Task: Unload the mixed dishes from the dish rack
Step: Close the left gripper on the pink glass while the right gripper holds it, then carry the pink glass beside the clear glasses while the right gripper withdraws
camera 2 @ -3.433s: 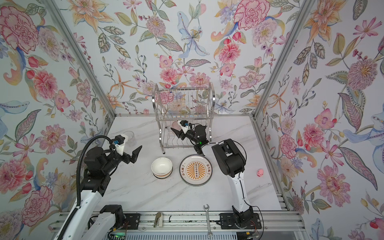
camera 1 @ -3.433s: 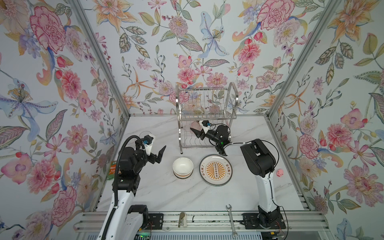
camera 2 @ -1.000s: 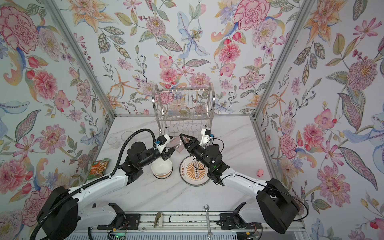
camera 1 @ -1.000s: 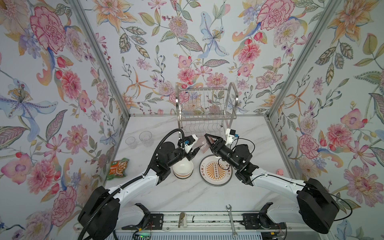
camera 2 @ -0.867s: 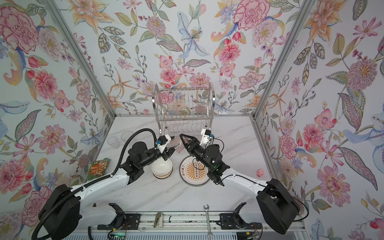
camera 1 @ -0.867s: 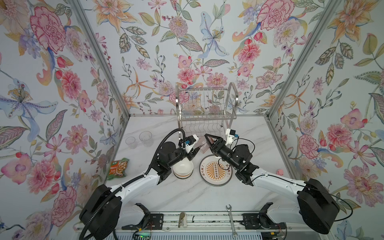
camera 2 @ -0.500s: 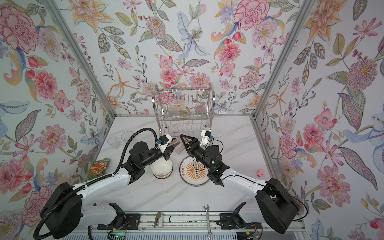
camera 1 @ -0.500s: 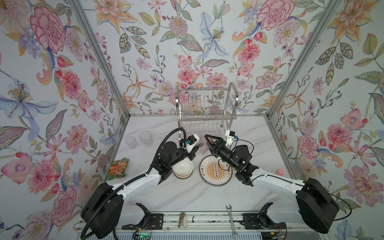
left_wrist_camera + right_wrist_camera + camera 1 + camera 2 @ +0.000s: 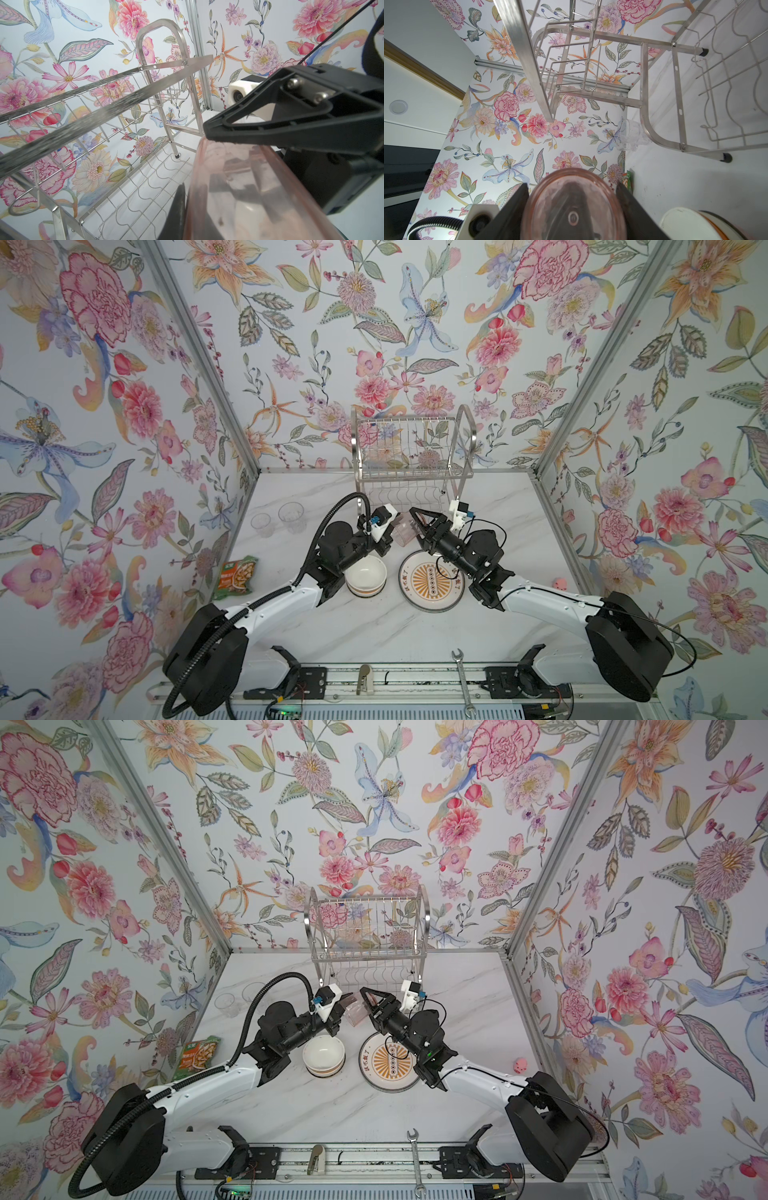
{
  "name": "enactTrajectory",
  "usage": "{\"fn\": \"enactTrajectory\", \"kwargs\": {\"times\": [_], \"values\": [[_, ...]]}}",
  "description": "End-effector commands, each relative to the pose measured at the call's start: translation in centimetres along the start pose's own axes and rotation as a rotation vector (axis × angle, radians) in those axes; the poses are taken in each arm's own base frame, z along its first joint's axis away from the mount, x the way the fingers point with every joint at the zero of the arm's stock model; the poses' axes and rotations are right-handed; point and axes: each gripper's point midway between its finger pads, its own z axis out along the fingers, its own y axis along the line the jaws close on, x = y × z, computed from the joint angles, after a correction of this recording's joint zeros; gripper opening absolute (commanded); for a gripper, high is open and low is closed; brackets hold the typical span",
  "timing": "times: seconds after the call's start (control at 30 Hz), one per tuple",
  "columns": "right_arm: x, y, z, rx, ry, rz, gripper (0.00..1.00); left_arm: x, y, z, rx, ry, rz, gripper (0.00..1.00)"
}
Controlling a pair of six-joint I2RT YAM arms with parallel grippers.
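My left gripper has the clear tumblers (image 9: 292,513) on its side, so my right gripper should open, leaving my left gripper the pink tumbler (image 9: 405,533) to stand beside them.
A pink tumbler (image 9: 402,533) (image 9: 357,1013) hangs in the air in front of the dish rack (image 9: 409,456) (image 9: 365,928), held from both sides. My right gripper (image 9: 413,526) (image 9: 572,197) is shut on it, one finger against each side of the tumbler (image 9: 573,207). My left gripper (image 9: 390,537) (image 9: 188,216) is shut on the tumbler's wall (image 9: 239,197), one finger outside and one inside. No dishes show in the rack. On the table lie stacked bowls (image 9: 365,574), a sunburst plate (image 9: 432,583) and two clear tumblers (image 9: 262,522) (image 9: 291,514).
A green-orange snack packet (image 9: 237,574) lies by the left wall. A steel wrench (image 9: 462,680) rests on the front rail. A small pink figure (image 9: 559,583) sits near the right wall. The rack's legs stand just behind both grippers.
The left gripper's jaws have closed onto the pink tumbler that the right gripper holds. Both arms have barely moved over the last second.
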Motion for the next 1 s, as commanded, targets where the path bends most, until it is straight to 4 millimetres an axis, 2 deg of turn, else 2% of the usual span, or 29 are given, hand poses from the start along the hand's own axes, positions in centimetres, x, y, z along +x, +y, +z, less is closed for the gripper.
{"fn": "enactTrajectory", "kwargs": {"times": [0.0,0.1,0.23,0.5,0.7,0.97], "values": [[0.4,0.1,-0.1,-0.03,0.041,-0.035,0.65,-2.1,-1.1,-0.2,0.052,-0.053,0.011,0.0],[-0.1,0.6,-0.4,-0.032,0.038,-0.095,0.81,-2.4,-1.0,-0.6,0.042,-0.054,0.012,0.0],[-0.7,0.9,-0.9,0.003,0.048,-0.196,0.99,-2.8,-0.6,-1.3,0.015,-0.057,0.01,0.0],[-1.3,0.9,-2.3,0.194,0.097,-0.563,0.99,-3.8,1.1,-3.9,-0.095,-0.031,-0.008,0.0],[-2.1,2.2,-3.7,0.203,0.04,-0.809,0.99,-4.7,4.8,-7.2,-0.311,0.073,-0.038,0.0],[0.6,3.0,-4.9,0.184,0.105,-1.276,0.99,-6.3,9.7,-12.4,-0.574,0.206,-0.06,0.0]]}}
